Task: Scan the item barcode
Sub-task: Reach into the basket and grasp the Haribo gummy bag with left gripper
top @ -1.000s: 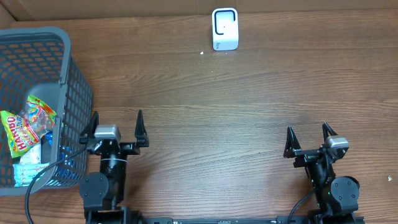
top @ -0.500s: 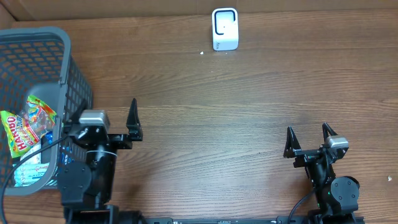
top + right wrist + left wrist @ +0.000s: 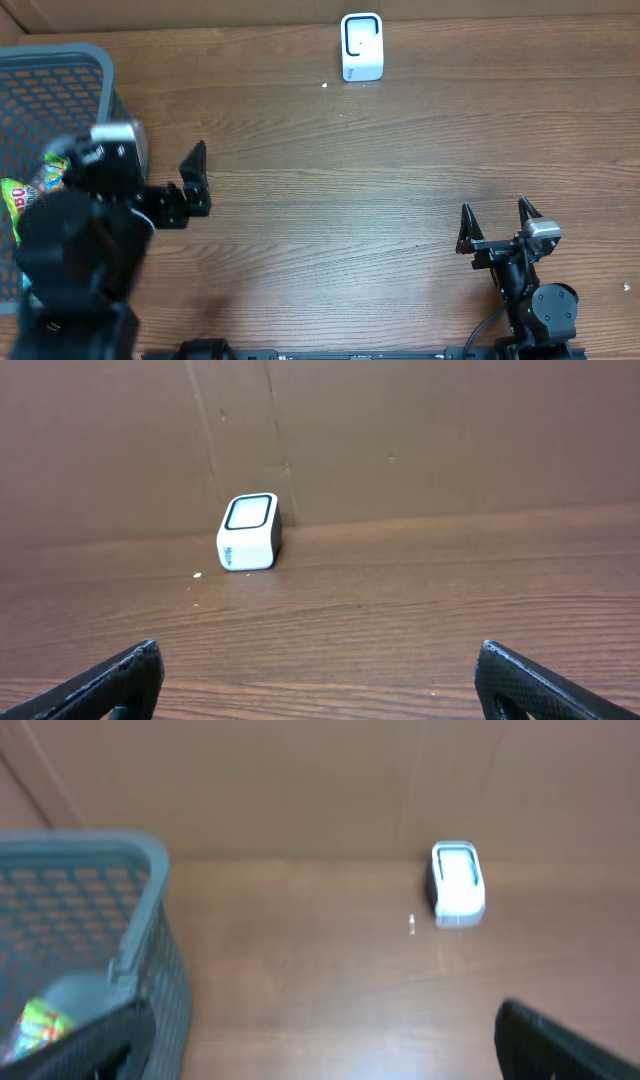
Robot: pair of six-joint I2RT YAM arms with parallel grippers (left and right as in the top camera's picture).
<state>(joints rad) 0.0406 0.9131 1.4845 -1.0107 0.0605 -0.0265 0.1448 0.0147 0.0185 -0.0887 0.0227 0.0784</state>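
Note:
Next, I swing my left gripper left over the basket and tip it down before I reach in, because it points forward above the basket's side while the candy bag lies low inside.
A colourful candy bag lies in the grey mesh basket at the left; my raised left arm covers most of it, and no barcode shows. In the left wrist view the candy bag peeks from the basket's near corner. My left gripper hangs open and empty above the basket's right wall, one of its fingers out over the table. The white scanner stands at the back edge. My right gripper rests open and empty at the front right, facing the scanner.
A cardboard wall closes off the back of the wooden table. A small white speck lies left of the scanner. The basket's walls rise well above the tabletop at the left edge.
My left arm has risen, now covering most of the basket's contents from above. The right arm has not moved.

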